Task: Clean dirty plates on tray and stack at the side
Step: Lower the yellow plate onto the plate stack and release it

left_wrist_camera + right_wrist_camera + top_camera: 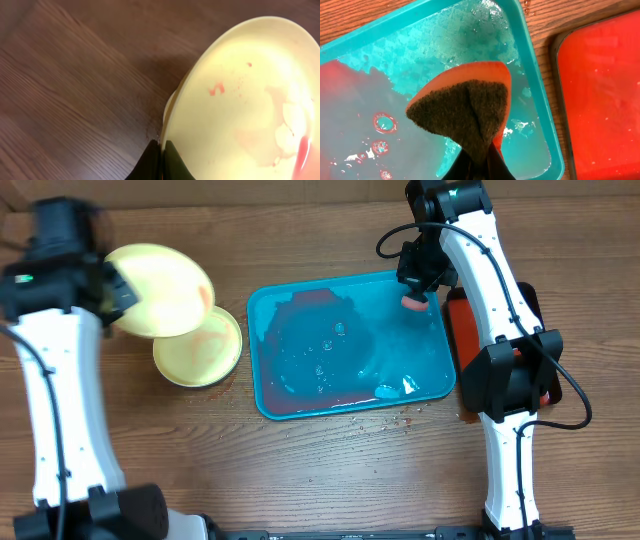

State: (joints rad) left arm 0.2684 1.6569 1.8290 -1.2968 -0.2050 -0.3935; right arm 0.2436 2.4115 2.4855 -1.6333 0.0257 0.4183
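Observation:
The held plate [160,291] is facing up above the lower yellow-green plate [207,357], so the robot's left gripper should keep lowering it until it nests there, and then let go.
My left gripper [162,146] is shut on the rim of a pale yellow-green plate [160,290], held tilted above the table at the left; faint red sauce marks show on it in the left wrist view [240,100]. Below it a second yellow-green plate [205,352] lies on the table, smeared orange-red. The whitish light blue plate is out of view. The turquoise tray [262,395] holds reddish water. My right gripper [481,159] is shut on an orange sponge with a dark scouring face [465,107], held over the tray's far right corner [414,302].
A smaller red tray [462,330] with a dark rim lies right of the turquoise tray, partly under my right arm; it also shows in the right wrist view [605,95]. Small red drips dot the wood [400,420] in front of the tray.

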